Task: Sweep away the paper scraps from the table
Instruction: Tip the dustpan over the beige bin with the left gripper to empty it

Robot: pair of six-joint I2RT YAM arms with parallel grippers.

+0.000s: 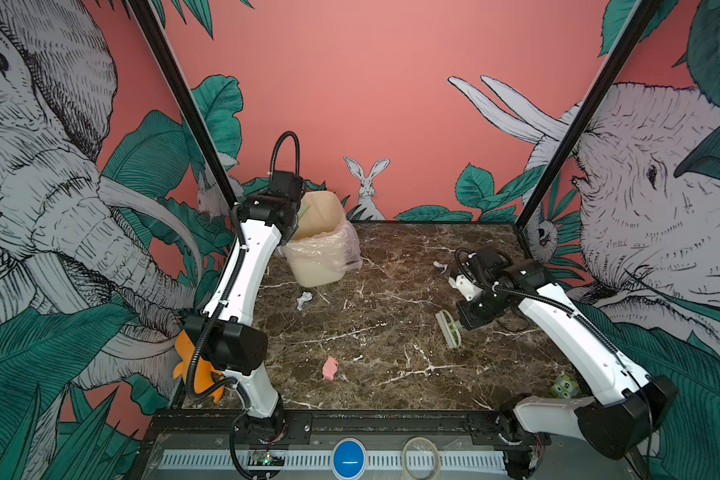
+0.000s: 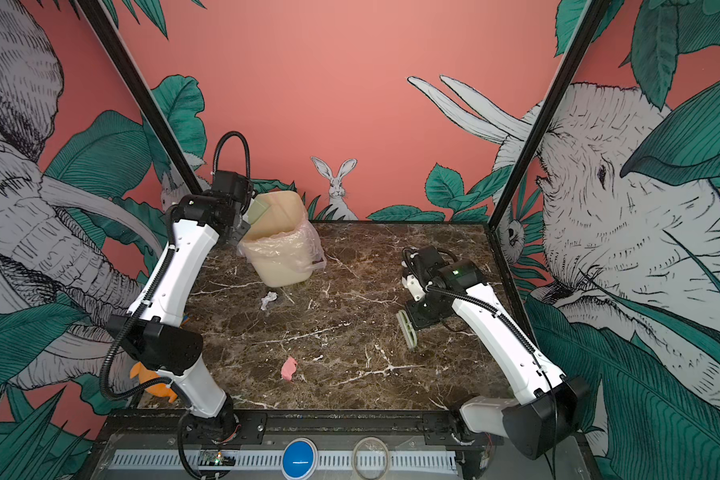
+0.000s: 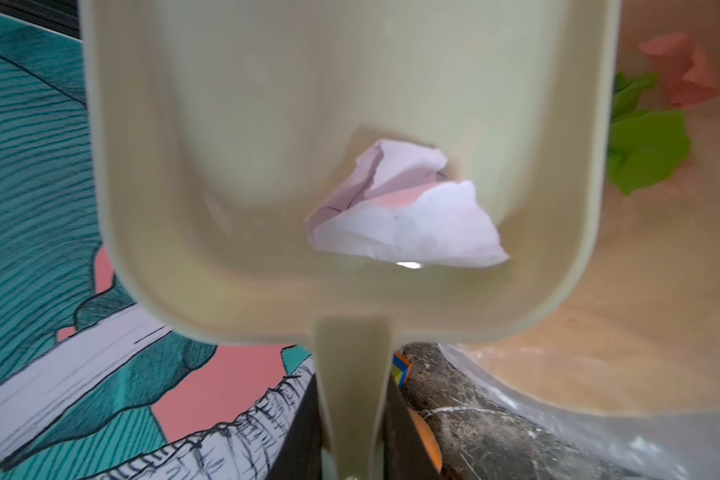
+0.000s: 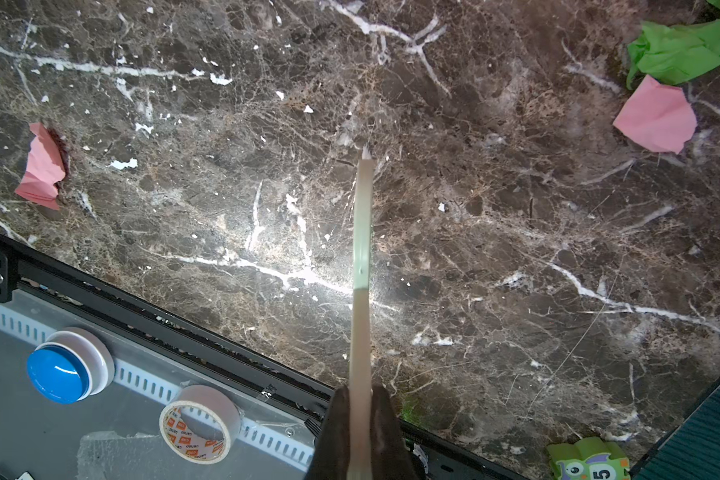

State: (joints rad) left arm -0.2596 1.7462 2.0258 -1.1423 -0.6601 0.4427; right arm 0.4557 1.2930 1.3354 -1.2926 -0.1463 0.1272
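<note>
A white and pink paper scrap [image 3: 408, 212] is in the dustpan, so next my left gripper tilts the dustpan more steeply over the cream bin [image 1: 322, 214] before it collects more.
My left gripper [image 3: 352, 415] is shut on the handle of the pale green dustpan [image 3: 267, 145], held over the cream bin [image 1: 316, 270] at the back left. A white and pink paper scrap [image 3: 404, 212] lies in the pan. Green [image 3: 645, 153] and pink [image 3: 682, 70] scraps lie inside the bin. My right gripper [image 1: 464, 324] is shut on the brush [image 1: 449, 332], low over the table [image 1: 391, 332] on the right. White scraps [image 1: 304, 300] [image 1: 440, 266] and a pink scrap [image 1: 330, 368] lie on the table. The right wrist view also shows green [image 4: 678, 52] and pink [image 4: 657, 120] scraps.
An orange toy [image 1: 192, 365] sits at the table's left edge behind my left arm. A green number toy [image 1: 564, 386] lies near the front right corner. Beyond the black front frame are a blue button [image 1: 348, 459] and a tape roll [image 1: 421, 457].
</note>
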